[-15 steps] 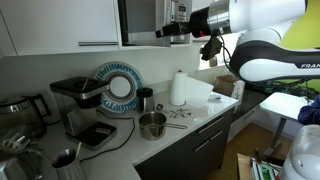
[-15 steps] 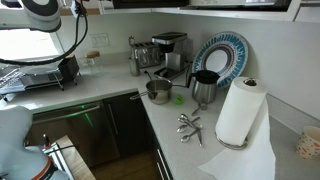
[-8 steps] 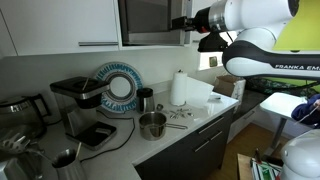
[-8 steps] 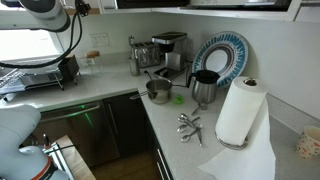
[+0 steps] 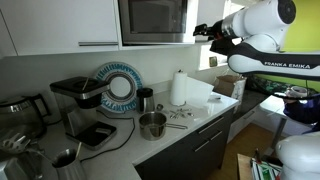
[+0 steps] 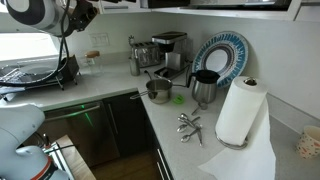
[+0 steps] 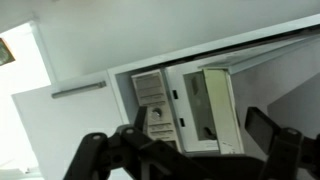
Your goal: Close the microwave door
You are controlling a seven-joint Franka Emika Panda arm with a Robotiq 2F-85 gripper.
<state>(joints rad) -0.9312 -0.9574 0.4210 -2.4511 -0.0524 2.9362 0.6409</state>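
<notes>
The microwave's latch slots (image 7: 203, 104) are in view next to the button strip. The microwave door (image 7: 224, 108) will swing in toward that button strip and cover the slots when I push it.
The silver-grey microwave (image 5: 188, 18) is built in under the white upper cabinets. Its door (image 5: 152, 20), with the dark window, faces out and looks nearly shut in an exterior view. In the wrist view the button strip (image 7: 150, 100) and the latch slots beside it show, and the door (image 7: 218, 105) stands slightly ajar, seen from its free edge. My gripper (image 5: 204, 30) hovers just right of the microwave, not touching the door. Its fingers (image 7: 275, 135) are spread wide, with nothing between them. The gripper also shows at the top left of an exterior view (image 6: 85, 12).
A white cabinet door with a bar handle (image 7: 80, 88) is left of the microwave. On the counter below stand a paper towel roll (image 5: 179, 88), a blue-rimmed plate (image 5: 118, 88), a black coffee machine (image 5: 75, 100) and a metal pot (image 5: 152, 124).
The microwave door has swung from wide open to nearly shut. My gripper has moved right, away from the door's edge.
</notes>
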